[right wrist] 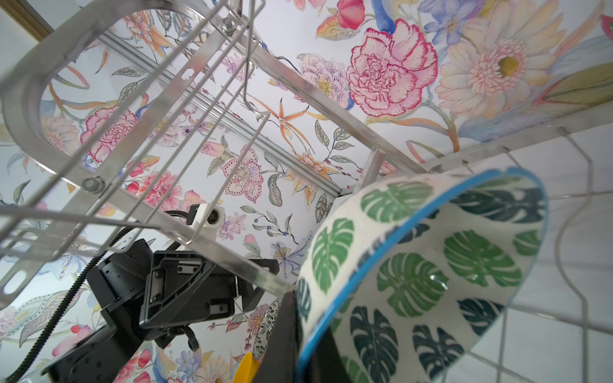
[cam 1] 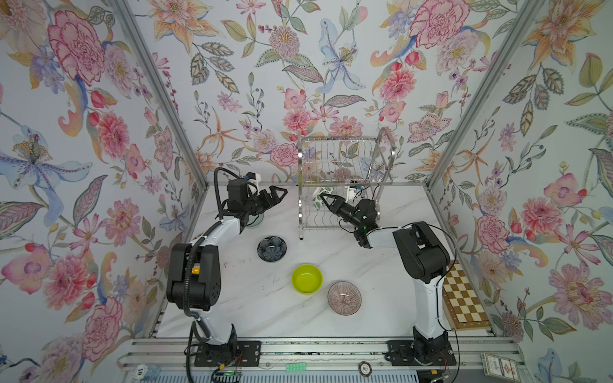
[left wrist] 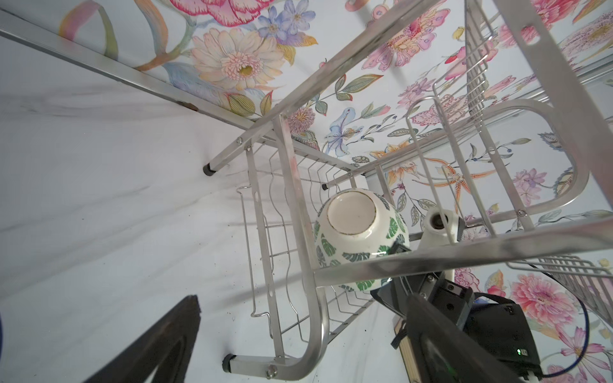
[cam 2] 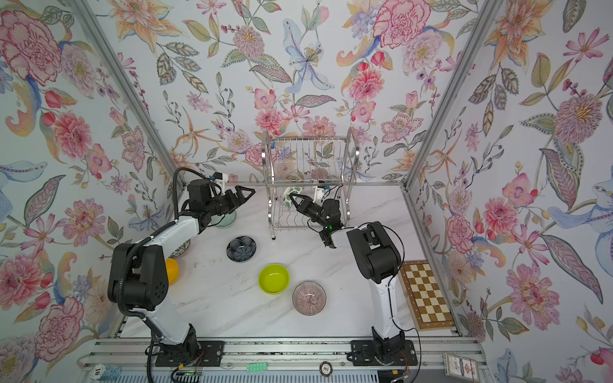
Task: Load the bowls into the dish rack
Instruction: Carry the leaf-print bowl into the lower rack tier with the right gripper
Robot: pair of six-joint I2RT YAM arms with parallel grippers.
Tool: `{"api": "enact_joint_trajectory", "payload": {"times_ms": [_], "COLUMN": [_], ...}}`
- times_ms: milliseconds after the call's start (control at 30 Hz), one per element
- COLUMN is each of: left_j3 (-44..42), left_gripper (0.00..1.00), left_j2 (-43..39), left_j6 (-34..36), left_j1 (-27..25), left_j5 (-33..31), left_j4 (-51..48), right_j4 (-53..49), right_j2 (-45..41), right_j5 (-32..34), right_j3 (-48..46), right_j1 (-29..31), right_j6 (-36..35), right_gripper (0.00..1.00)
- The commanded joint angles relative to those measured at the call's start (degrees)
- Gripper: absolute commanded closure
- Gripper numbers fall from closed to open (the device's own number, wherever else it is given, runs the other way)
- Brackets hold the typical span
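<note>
The green-leaf white bowl's base [left wrist: 351, 212] faces the rack's left end [cam 1: 307, 199], so my right gripper should keep moving there until the bowl rests at that end, then let go.
The silver wire dish rack [cam 1: 345, 159] [cam 2: 310, 156] stands at the back of the table. My right gripper [cam 1: 323, 198] [cam 2: 292, 198] [right wrist: 308, 345] reaches into its lower tier, shut on the rim of the green-leaf white bowl [cam 1: 319, 195] [cam 2: 293, 192] [left wrist: 358, 232] [right wrist: 431, 265]. That bowl is tipped on edge, with its base towards the left arm. My left gripper [cam 1: 279, 193] [cam 2: 248, 192] [left wrist: 303, 298] hovers open and empty just left of the rack. Loose on the table are a navy flower bowl [cam 1: 272, 248], a lime bowl [cam 1: 306, 278] and a pink striped bowl [cam 1: 344, 297].
A pale celadon bowl [cam 2: 228, 219] sits under the left wrist. A speckled bowl [cam 2: 181, 249] and an orange-yellow bowl [cam 2: 172, 270] lie behind the left arm. A wooden chessboard [cam 1: 464, 298] lies by the right wall. Flowered walls close three sides.
</note>
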Motion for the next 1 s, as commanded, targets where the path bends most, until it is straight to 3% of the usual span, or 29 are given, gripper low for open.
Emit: {"api": "enact_joint_trajectory", "payload": {"times_ms": [0, 200, 967], "left_j3": [-1.25, -1.54, -0.22], "left_gripper": [0.01, 0.01, 0.01], "left_j2": [1.85, 3.77, 4.16], "left_j6": [-5.71, -7.17, -4.77], "left_j1": [0.44, 0.43, -0.39], "left_j5": [6.08, 7.03, 4.32], "left_j4": [8.34, 10.92, 3.14], "right_j4": [5.84, 2.35, -8.94], "right_j2": [2.45, 6.51, 15.32], "right_j5": [-0.52, -1.76, -5.97], "right_j3": [4.57, 9.74, 23.0], "right_j1": [-0.23, -0.32, -0.28], "right_j6": [2.17, 0.15, -1.85], "right_gripper": [1.0, 1.0, 1.0]}}
